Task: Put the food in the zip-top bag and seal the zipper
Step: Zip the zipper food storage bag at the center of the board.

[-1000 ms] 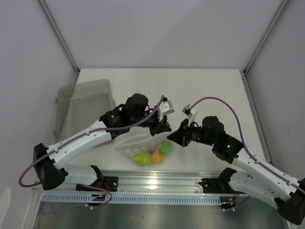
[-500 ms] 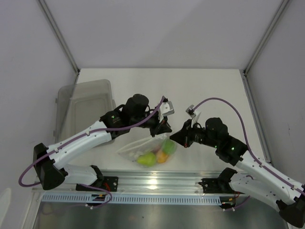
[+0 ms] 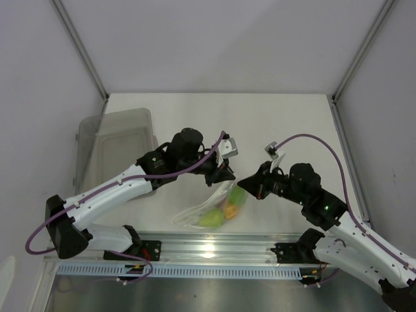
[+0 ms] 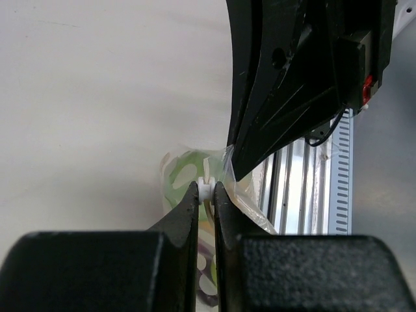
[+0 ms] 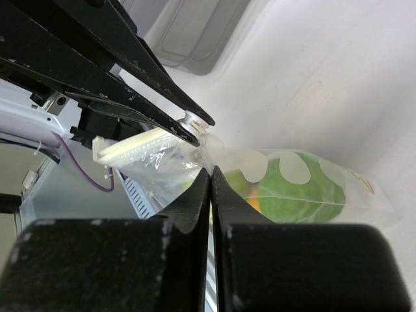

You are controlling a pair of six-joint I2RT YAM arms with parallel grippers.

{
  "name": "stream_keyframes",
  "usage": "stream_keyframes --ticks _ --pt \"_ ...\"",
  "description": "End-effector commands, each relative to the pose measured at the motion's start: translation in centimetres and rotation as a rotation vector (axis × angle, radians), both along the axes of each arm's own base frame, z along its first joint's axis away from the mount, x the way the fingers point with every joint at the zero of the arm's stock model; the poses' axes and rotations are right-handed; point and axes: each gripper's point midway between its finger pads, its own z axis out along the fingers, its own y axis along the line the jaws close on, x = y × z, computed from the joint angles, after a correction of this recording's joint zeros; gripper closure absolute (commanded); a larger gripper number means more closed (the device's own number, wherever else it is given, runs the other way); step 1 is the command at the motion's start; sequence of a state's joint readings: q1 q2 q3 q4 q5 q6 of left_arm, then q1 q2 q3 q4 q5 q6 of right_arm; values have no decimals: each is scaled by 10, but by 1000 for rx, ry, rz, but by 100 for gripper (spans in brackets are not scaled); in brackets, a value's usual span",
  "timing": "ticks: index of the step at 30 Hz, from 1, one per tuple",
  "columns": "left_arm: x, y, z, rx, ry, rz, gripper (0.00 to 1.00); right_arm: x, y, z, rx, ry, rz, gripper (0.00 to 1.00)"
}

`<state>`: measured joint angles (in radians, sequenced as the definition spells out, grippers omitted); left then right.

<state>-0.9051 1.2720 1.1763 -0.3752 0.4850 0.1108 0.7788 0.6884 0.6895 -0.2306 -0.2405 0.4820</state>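
The bag's film [image 4: 226, 160] beside the white tab is pinched in my right gripper, so the gripper should open and grab the zipper's end [image 4: 206, 169] right up against the tab before sealing.
The clear zip-top bag [image 3: 198, 214] hangs tilted between my two grippers, just above the table's near edge. Inside it I see a green fruit [image 3: 238, 199], an orange-yellow fruit [image 3: 229, 209] and a yellow-green piece [image 3: 211, 218]; the eggplant is not clear to see. My left gripper [image 3: 227, 179] is shut on a small white tab of the zipper [image 4: 206, 187] at the bag's mouth. My right gripper [image 3: 242, 187] is shut on the bag's mouth edge [image 5: 211, 170] right beside it. The right wrist view shows the green fruit [image 5: 296, 192] and orange-yellow fruit [image 5: 253, 203] through the plastic.
A rigid translucent grey bin [image 3: 117, 140] stands at the left of the table and shows in the right wrist view [image 5: 195, 32]. The metal rail [image 3: 214, 250] carrying the arm bases runs along the near edge, just below the bag.
Only my right gripper has moved a little to the right with the bag in its hold. The bag has been drawn to the right, the food moving along with it.
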Motion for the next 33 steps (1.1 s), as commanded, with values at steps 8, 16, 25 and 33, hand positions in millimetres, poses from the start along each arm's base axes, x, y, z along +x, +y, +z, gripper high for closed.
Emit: stream_keyframes --ticks 8,16,25,33 --pt "-6 9 11 -15 -5 -28 99 8 -11 20 42 -31 -63 100" --pt "-6 2 28 -26 -19 -61 99 -1 -6 25 -37 -8 18 80" --pt "-13 4 27 17 14 -197 99 -1 -14 29 -135 9 34 40" --pt "-23 9 20 19 60 -251 99 -6 -17 36 -153 -49 94 23"
